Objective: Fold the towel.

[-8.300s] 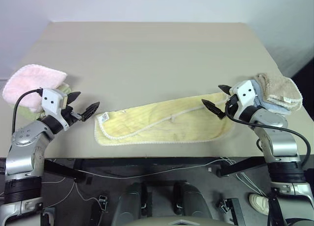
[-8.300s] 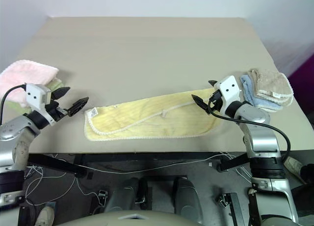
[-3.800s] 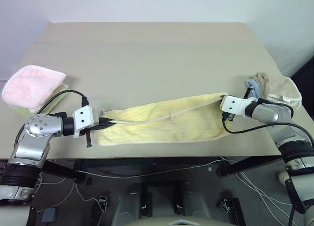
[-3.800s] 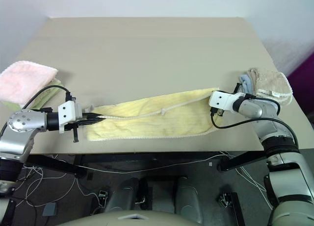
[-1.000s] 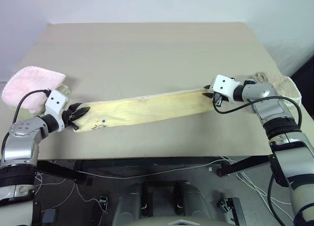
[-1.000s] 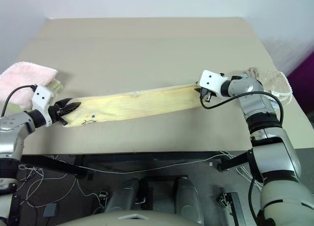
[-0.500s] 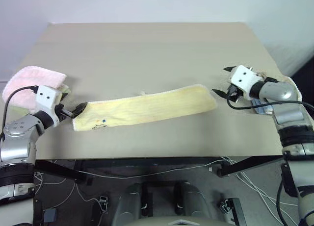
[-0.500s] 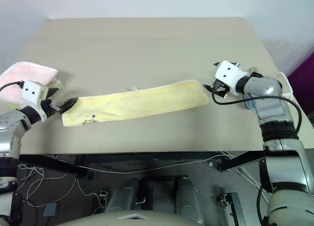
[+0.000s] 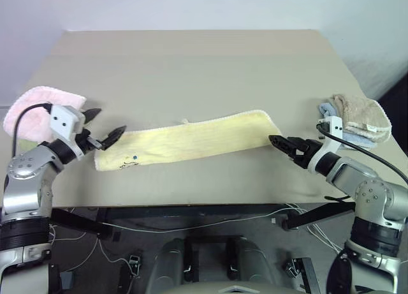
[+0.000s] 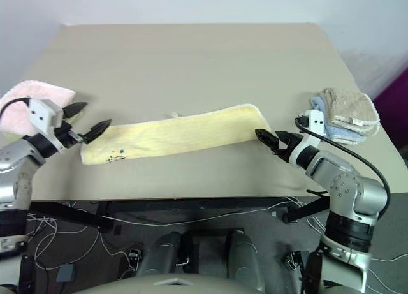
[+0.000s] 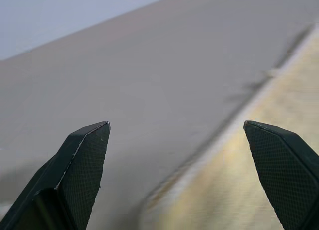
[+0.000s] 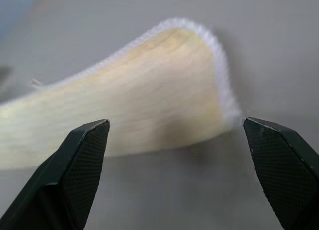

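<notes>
The towel's near edge (image 9: 191, 158) is smooth across from the whitish edging, so I expect the towel's end (image 9: 265, 129) to turn over in doubled layers when I fold it inward.
The towel (image 9: 188, 141) is a long, narrow pale yellow strip lying flat across the front of the beige table (image 9: 191, 64), with whitish edging along its far side. My left gripper (image 9: 108, 122) hovers just off the towel's left end, open, nothing between its fingers (image 11: 84, 155). My right gripper (image 9: 276, 141) points at the towel's right end from a short gap away, also open and empty. In the right wrist view the towel's rounded end (image 12: 164, 85) lies ahead between the spread fingers (image 12: 281, 160).
A fluffy pink towel (image 9: 25, 109) sits at the table's left edge, behind my left gripper. A folded beige towel (image 9: 360, 114) on a blue cloth (image 9: 328, 109) lies at the right edge. The table's front edge runs close below the yellow strip.
Both grippers have opened and let go of the towel's ends, which now lie flat. My right arm rolled over and drew back toward the table's front; the left gripper lifted slightly.
</notes>
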Tool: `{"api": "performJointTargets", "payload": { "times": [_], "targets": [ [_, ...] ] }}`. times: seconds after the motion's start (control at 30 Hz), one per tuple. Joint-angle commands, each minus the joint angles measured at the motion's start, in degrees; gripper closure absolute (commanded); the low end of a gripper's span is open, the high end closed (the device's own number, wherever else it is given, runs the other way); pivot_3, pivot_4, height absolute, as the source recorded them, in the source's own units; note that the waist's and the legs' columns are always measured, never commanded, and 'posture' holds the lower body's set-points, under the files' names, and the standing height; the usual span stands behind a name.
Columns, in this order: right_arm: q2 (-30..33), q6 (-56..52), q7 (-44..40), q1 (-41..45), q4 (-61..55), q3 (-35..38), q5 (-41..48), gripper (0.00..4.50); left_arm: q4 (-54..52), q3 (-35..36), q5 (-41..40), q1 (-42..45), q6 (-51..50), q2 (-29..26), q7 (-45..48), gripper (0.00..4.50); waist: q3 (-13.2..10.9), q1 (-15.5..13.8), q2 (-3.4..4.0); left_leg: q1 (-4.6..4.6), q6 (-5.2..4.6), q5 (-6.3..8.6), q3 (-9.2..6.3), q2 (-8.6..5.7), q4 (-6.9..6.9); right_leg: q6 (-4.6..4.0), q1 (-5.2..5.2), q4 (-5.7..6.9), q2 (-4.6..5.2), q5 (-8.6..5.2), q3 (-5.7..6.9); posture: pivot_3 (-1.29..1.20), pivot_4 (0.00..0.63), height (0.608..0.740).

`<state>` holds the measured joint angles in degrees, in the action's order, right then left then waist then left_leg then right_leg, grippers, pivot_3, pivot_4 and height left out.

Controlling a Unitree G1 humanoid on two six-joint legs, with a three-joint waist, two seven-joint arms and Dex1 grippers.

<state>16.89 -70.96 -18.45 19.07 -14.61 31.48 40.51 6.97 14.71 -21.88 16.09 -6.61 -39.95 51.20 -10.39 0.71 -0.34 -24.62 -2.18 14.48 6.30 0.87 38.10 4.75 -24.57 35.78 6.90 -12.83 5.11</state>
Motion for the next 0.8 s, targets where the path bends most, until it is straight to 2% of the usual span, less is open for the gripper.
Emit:
{"api": "performJointTargets", "payload": {
  "times": [0.03,0.27,0.5,0.6,0.8],
  "targets": [
    [-4.78,-5.21,6.9,2.86,-1.07,6.43,5.38,0.02,-5.12,-2.01,-2.03,-1.13,-0.28,-0.02,4.09,0.0,0.0,0.11,0.05,0.0,0.0,0.0,0.0,0.0,0.0,-0.01,-0.01,0.0,-0.01,0.0,0.0,0.0,0.15,0.74],
    [-13.22,-5.73,17.58,9.87,7.05,13.42,8.69,0.02,-9.64,-5.55,-2.94,-3.7,-2.86,0.77,6.69,0.0,0.02,0.29,0.11,-0.02,-0.06,-0.03,0.05,0.0,-0.05,-0.02,-0.07,0.0,-0.1,-0.01,0.01,0.0,0.15,0.74],
    [-15.73,-1.12,23.61,14.53,15.15,15.05,10.0,0.02,-14.09,-8.2,-1.85,-7.6,-3.21,1.22,6.56,0.0,0.05,0.51,0.11,-0.01,-0.19,-0.1,0.09,0.02,-0.05,-0.01,-0.06,0.02,-0.24,-0.01,0.01,0.0,0.15,0.74],
    [-15.96,1.62,25.08,15.35,17.84,14.99,11.04,0.63,-14.91,-8.17,-2.28,-8.25,-3.52,1.44,6.1,0.0,0.07,0.58,0.11,0.01,-0.2,-0.11,0.1,0.02,-0.05,-0.01,-0.04,0.02,-0.26,-0.01,0.0,0.0,0.15,0.74],
    [-15.46,4.1,26.12,15.19,19.71,14.09,13.38,2.81,-15.57,-7.91,-2.52,-9.24,-3.6,1.39,5.85,0.0,0.05,0.6,0.16,0.01,-0.2,-0.11,0.1,0.04,-0.05,0.0,-0.04,0.02,-0.33,-0.01,0.0,0.0,0.15,0.74]
  ]
}}
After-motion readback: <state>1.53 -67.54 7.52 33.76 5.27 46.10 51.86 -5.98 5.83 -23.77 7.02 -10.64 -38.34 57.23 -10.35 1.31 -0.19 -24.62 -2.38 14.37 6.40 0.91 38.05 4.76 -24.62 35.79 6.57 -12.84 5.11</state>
